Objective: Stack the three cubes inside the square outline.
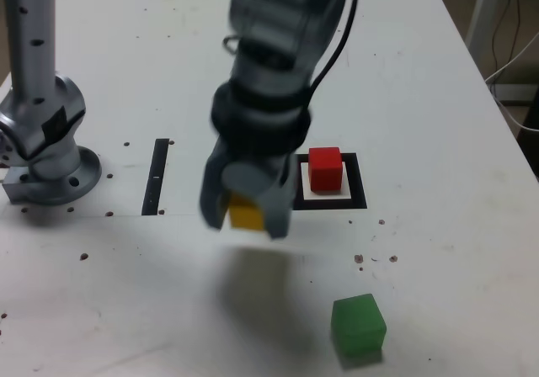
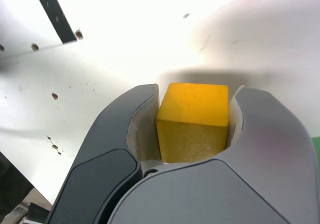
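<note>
The yellow cube (image 2: 193,122) is squarely in my gripper and the red cube's top (image 1: 325,155) is clear. I should go on carrying the yellow cube until it rests on the red cube, and then let go.
My gripper (image 1: 245,215) is shut on the yellow cube (image 1: 245,212) and holds it above the table, casting a shadow below. In the wrist view the yellow cube (image 2: 194,121) is clamped between the two grey fingers (image 2: 125,134). The red cube (image 1: 325,168) sits inside the square outline (image 1: 358,193), to the exterior view's right of my gripper. The green cube (image 1: 358,328) rests on the table near the front edge, further to the exterior view's right. A sliver of green shows at the wrist view's edge.
A thin black strip (image 1: 157,176) lies on the white table (image 1: 438,99) to the exterior view's left of my gripper. The arm's grey base (image 1: 46,133) stands at the far left. Small dark specks dot the tabletop.
</note>
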